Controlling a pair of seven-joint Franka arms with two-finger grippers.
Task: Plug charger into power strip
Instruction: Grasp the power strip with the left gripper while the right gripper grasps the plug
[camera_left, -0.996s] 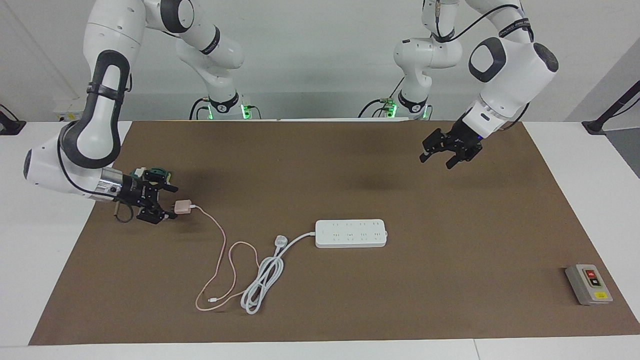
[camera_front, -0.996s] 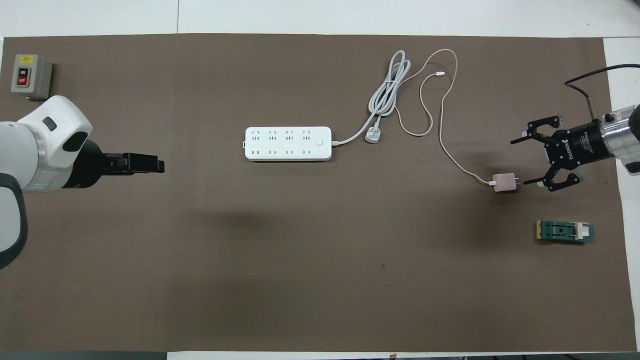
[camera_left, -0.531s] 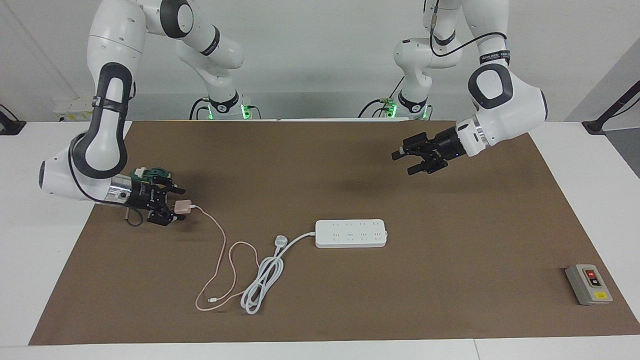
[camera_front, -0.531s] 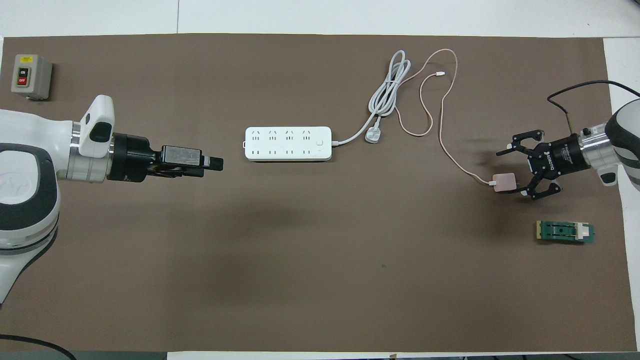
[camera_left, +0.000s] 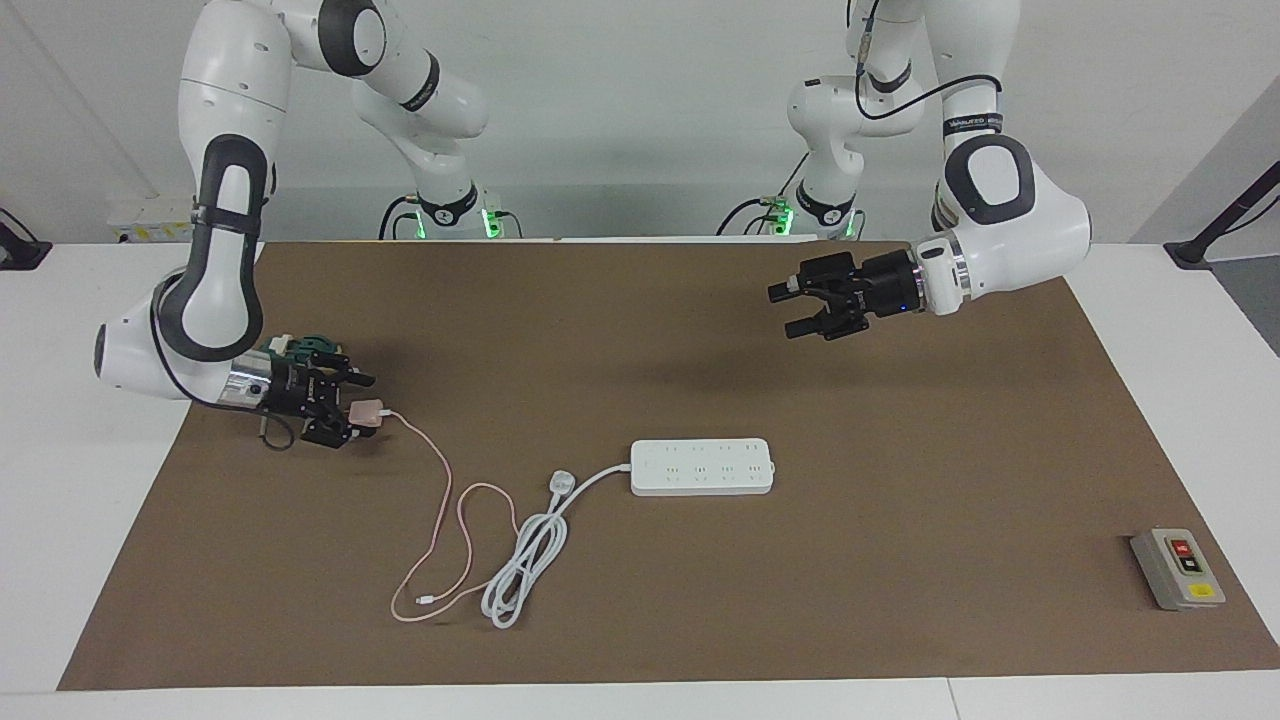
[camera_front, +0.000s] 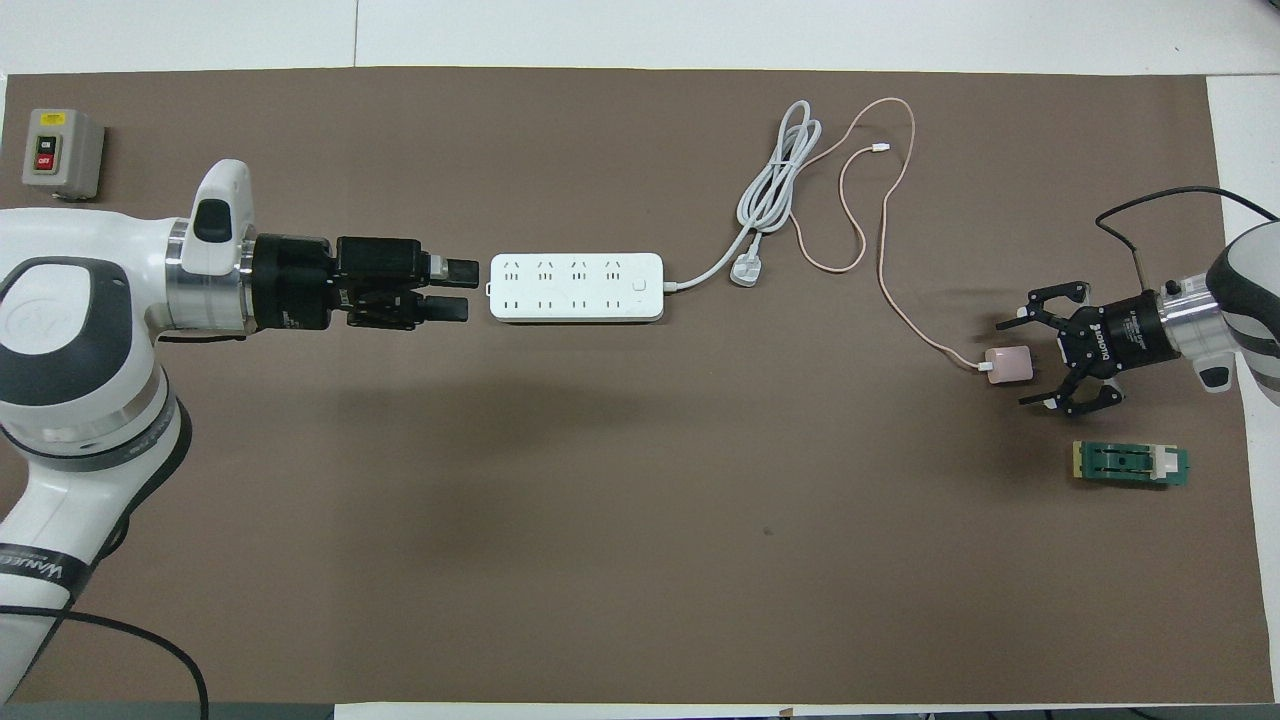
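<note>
The thin pink cable (camera_front: 884, 250) will stay attached and trail along when the robot carries the charger, because a white connector (camera_front: 985, 366) sits in the charger's edge.
The pale-pink charger (camera_left: 368, 411) (camera_front: 1008, 364) lies on the brown mat at the right arm's end. Its thin pink cable (camera_left: 446, 490) (camera_front: 884, 230) loops away across the mat. My right gripper (camera_left: 354, 409) (camera_front: 1014, 363) is low at the mat and open, with one finger on each side of the charger; I cannot tell whether they touch it. The white power strip (camera_left: 700, 466) (camera_front: 575, 287) lies flat mid-table, sockets up. My left gripper (camera_left: 786, 310) (camera_front: 456, 289) hangs open and empty, well above the mat, by the strip's end toward the left arm.
The strip's thick white cord (camera_left: 525, 558) (camera_front: 772, 185) is coiled beside the pink cable, and its plug (camera_left: 562, 484) (camera_front: 745, 270) lies on the mat. A grey switch box (camera_left: 1177, 568) (camera_front: 62, 153) sits at the left arm's end. A green block (camera_front: 1130, 465) lies near the right gripper.
My left gripper has swung across toward the power strip's end. My right gripper has slid forward so that its open fingers now flank the charger.
</note>
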